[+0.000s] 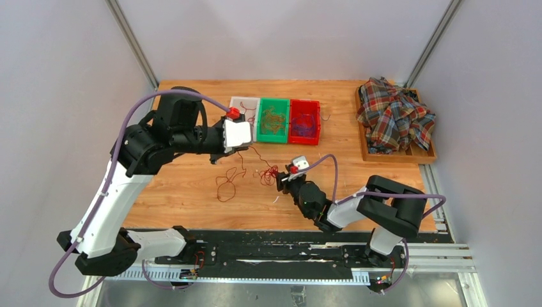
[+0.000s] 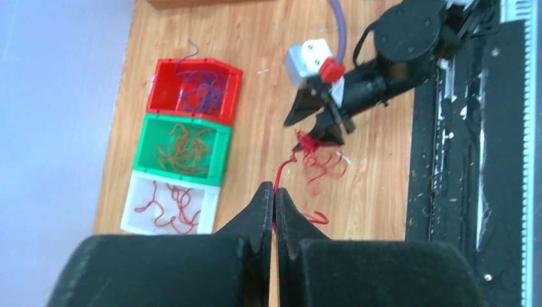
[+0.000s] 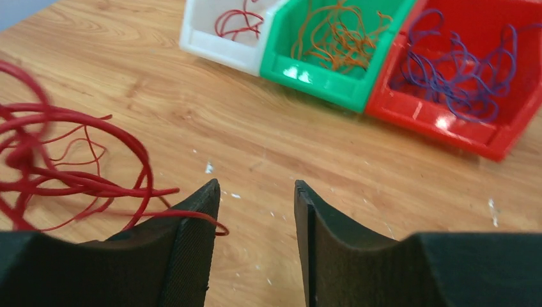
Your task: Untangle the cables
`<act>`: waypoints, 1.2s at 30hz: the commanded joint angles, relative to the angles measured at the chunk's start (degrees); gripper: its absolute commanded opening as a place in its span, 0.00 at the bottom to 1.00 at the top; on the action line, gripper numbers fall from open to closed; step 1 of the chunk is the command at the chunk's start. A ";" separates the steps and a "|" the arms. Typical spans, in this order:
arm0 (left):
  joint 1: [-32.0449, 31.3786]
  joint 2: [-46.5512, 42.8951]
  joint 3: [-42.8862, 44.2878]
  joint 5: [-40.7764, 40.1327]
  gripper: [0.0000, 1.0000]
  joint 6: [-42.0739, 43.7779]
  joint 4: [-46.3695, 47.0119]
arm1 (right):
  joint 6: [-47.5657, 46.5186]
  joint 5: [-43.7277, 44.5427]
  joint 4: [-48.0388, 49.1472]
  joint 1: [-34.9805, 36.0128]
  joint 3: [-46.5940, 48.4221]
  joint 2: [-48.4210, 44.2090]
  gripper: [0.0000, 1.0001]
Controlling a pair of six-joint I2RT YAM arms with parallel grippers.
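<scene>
The tangled bunch [image 1: 268, 174] hangs over a finger of my open right gripper, so my right gripper should take the red strand [image 1: 255, 151] near my left gripper's tips.
A tangled bunch of red cables [image 1: 268, 174] hangs above the wooden table, with a looser red loop [image 1: 225, 185] to its left. My left gripper [image 2: 275, 189] is shut on one red strand that runs from its tips to the bunch [image 2: 319, 160]. In the top view the left gripper [image 1: 222, 156] hangs above the table, left of the bunch. My right gripper [image 3: 255, 188] is open just right of the bunch [image 3: 57, 153]. One red strand lies across its left finger [image 3: 192, 217], with nothing between the jaws. It also shows in the top view [image 1: 283, 182].
Three bins stand in a row at the back: a white bin [image 1: 244, 110] with red cables, a green bin [image 1: 273, 119] with olive-orange cables, a red bin [image 1: 304, 121] with purple cables. A plaid shirt [image 1: 394, 115] lies in a wooden tray at the back right.
</scene>
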 commanded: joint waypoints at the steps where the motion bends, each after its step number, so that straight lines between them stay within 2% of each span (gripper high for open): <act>1: -0.50 -2.19 1.91 -5.45 0.00 4.70 -2.15 | 3.95 5.96 0.91 -0.97 -3.11 -3.10 0.45; 5: -0.50 -2.59 4.68 -11.50 0.01 8.90 -3.56 | 8.26 7.72 -3.96 -2.29 -3.96 -5.36 0.43; 9: -0.50 -3.18 7.11 -20.80 0.00 14.87 -4.13 | 15.84 7.51 -8.21 -4.93 -5.13 -7.01 0.44; 17: -0.50 -4.49 6.12 -34.42 0.01 24.52 -4.02 | 28.69 5.91 -15.70 -10.34 -8.23 -12.91 0.45; 20: 0.66 -3.38 6.53 -40.96 0.01 26.32 -2.05 | 28.50 5.54 -17.57 -11.31 -9.19 -16.24 0.45; 23: 2.03 -3.99 6.94 -35.22 0.00 25.74 -1.76 | 24.49 4.19 -20.85 -11.43 -7.47 -18.94 0.45; 27: 2.04 -5.55 3.96 -28.54 0.00 23.30 -1.88 | 15.41 -3.97 -17.35 -10.14 -4.13 -21.07 0.56; 30: 2.05 -6.79 0.82 -25.94 0.01 23.18 -1.89 | 10.59 -15.90 -14.39 -9.10 -0.32 -23.15 0.64; 32: 2.02 -7.49 -0.69 -24.89 0.00 23.40 -1.89 | 9.35 -25.99 -14.78 -8.96 3.56 -24.25 0.66; 36: 2.02 -8.00 -1.96 -22.22 0.01 23.47 -1.77 | 11.78 -41.81 -14.91 -9.08 11.17 -23.55 0.71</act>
